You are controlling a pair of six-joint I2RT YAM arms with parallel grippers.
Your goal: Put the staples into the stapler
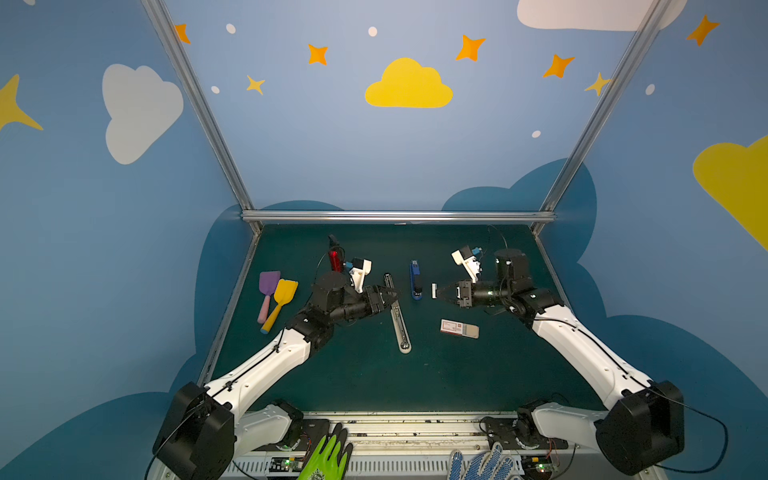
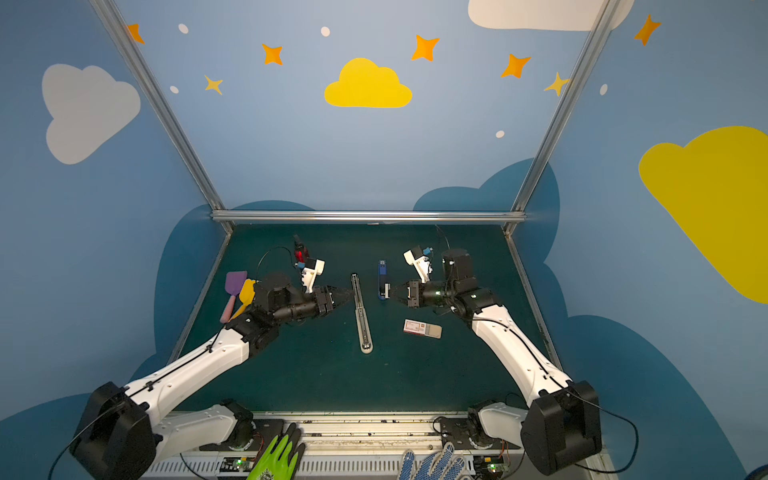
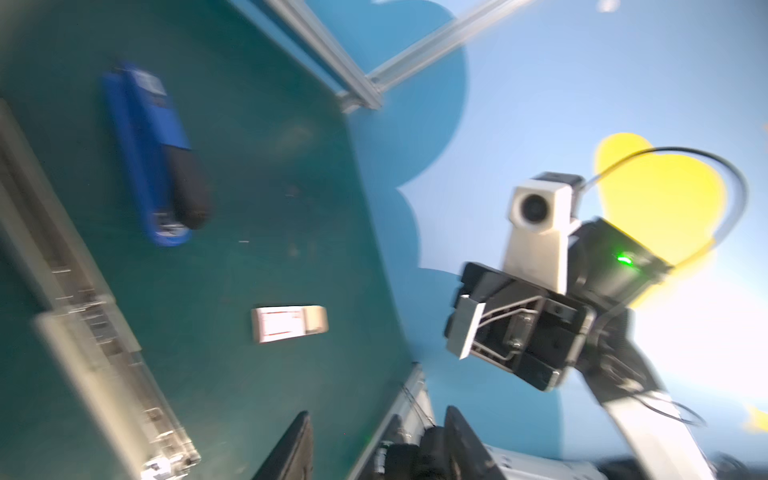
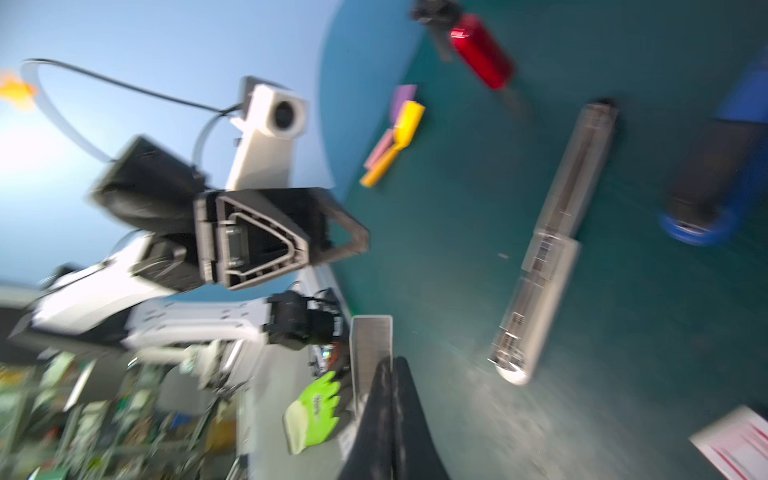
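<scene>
The strip of staples (image 1: 434,291) sticks out toward the left gripper's open fingers (image 1: 394,295), so the right gripper keeps bringing it there until those fingers close, and only then lets go.
A silver stapler (image 1: 397,316) lies opened out flat on the green mat, its channel facing up. A closed blue stapler (image 1: 415,282) lies just right of it. My right gripper (image 1: 438,291) is shut on a short grey strip of staples (image 4: 371,345), held off the mat beside the blue stapler's near end. The white staples box (image 1: 459,328) with its red label rests nearer the front, its tray slid partly out. My left gripper (image 3: 374,440) is open and empty; in both top views its tips sit over the silver stapler's far half (image 2: 356,291).
A purple spatula (image 1: 269,286) and a yellow one (image 1: 283,297) lie at the left by the left arm. A red bottle-like object (image 1: 335,258) stands behind the left wrist. A green glove (image 1: 328,457) and a blue-dotted glove (image 1: 478,463) lie on the front rail.
</scene>
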